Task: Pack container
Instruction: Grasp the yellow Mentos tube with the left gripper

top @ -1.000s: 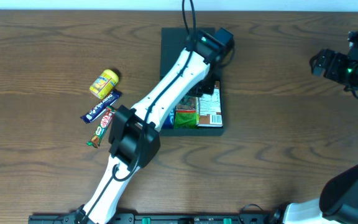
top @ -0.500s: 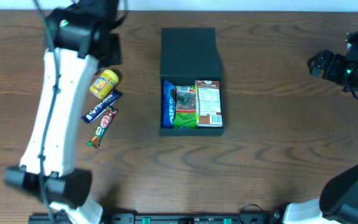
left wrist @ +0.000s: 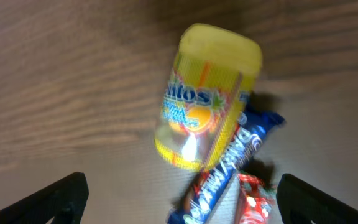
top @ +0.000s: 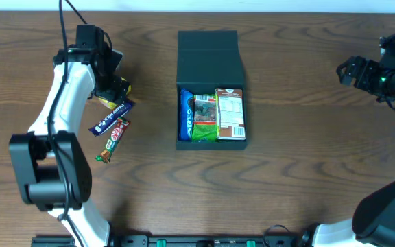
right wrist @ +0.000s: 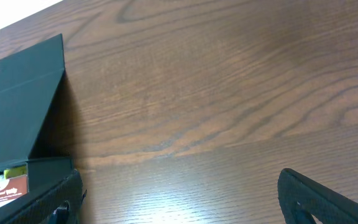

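My left gripper should keep lowering its open fingers, lined up with the yellow Mentos bottle's narrow way (left wrist: 211, 84), until they straddle its body (left wrist: 197, 121) and close.
The container (top: 211, 143) is a dark teal-black box at the table's middle, its lid (top: 208, 48) folded back flat. Several snack packets (top: 214, 115) lie inside it. Left of it, a yellow Mentos bottle (top: 123, 89), a blue bar (top: 112, 116) and a red bar (top: 114, 136) lie on the wood. My left gripper (top: 108, 88) hangs open just above the bottle (left wrist: 207, 96), with the blue bar (left wrist: 229, 168) and the red bar (left wrist: 253, 199) between its spread fingers (left wrist: 61, 196). My right gripper (top: 362, 72) stands open and empty at the far right, facing the container lid (right wrist: 23, 93).
The dark wooden table (top: 307, 171) runs to a pale edge at the back. The left arm (top: 53, 130) stretches along the table's left side. In the right wrist view, bare wood (right wrist: 229, 93) lies between the right gripper (right wrist: 179, 205) and the container.
The left arm swung away from over the container to the left side and now sits over the yellow bottle, its jaws opened. The right arm has shifted slightly to the left.
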You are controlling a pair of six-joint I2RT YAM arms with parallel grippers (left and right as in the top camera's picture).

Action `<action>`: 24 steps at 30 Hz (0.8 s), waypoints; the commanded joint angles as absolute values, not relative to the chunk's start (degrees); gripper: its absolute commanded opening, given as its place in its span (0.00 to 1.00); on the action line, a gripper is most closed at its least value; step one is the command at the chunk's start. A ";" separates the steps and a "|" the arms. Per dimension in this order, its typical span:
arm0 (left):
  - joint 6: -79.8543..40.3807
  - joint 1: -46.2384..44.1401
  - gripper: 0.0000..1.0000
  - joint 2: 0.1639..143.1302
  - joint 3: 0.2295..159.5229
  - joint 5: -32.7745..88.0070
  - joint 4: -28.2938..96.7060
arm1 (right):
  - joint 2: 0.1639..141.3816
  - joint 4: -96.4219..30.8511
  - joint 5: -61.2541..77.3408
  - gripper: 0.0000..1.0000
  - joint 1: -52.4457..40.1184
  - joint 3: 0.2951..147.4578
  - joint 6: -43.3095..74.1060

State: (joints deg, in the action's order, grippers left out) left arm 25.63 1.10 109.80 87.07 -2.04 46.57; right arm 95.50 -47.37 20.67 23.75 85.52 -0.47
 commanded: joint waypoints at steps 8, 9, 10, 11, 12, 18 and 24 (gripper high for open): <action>36.23 2.07 0.97 117.51 87.02 -1.43 38.30 | 94.41 -48.47 21.28 0.99 23.27 86.24 -0.89; 36.23 2.09 0.97 117.73 87.02 -1.37 37.56 | 94.41 -48.69 21.28 0.99 23.27 86.24 -0.89; 36.23 2.13 0.98 117.97 87.02 -1.37 37.17 | 94.41 -48.84 21.28 0.99 23.24 86.24 -0.89; 36.23 2.24 0.98 118.43 87.02 -0.91 36.82 | 94.41 -49.08 21.28 0.99 23.22 86.24 -0.89; 36.21 2.61 0.99 119.02 87.02 0.64 36.82 | 94.41 -49.21 21.28 0.99 23.18 86.24 -0.78; 35.79 3.03 0.94 120.77 87.05 4.27 36.32 | 94.41 -49.32 21.30 0.99 23.16 86.24 0.40; 35.79 3.03 0.58 120.77 87.05 5.58 36.07 | 94.41 -49.30 21.30 0.99 23.16 86.24 0.40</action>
State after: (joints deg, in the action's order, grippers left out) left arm 35.51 2.81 120.33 86.85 4.12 35.92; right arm 95.50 -49.08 20.84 23.66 85.52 -0.38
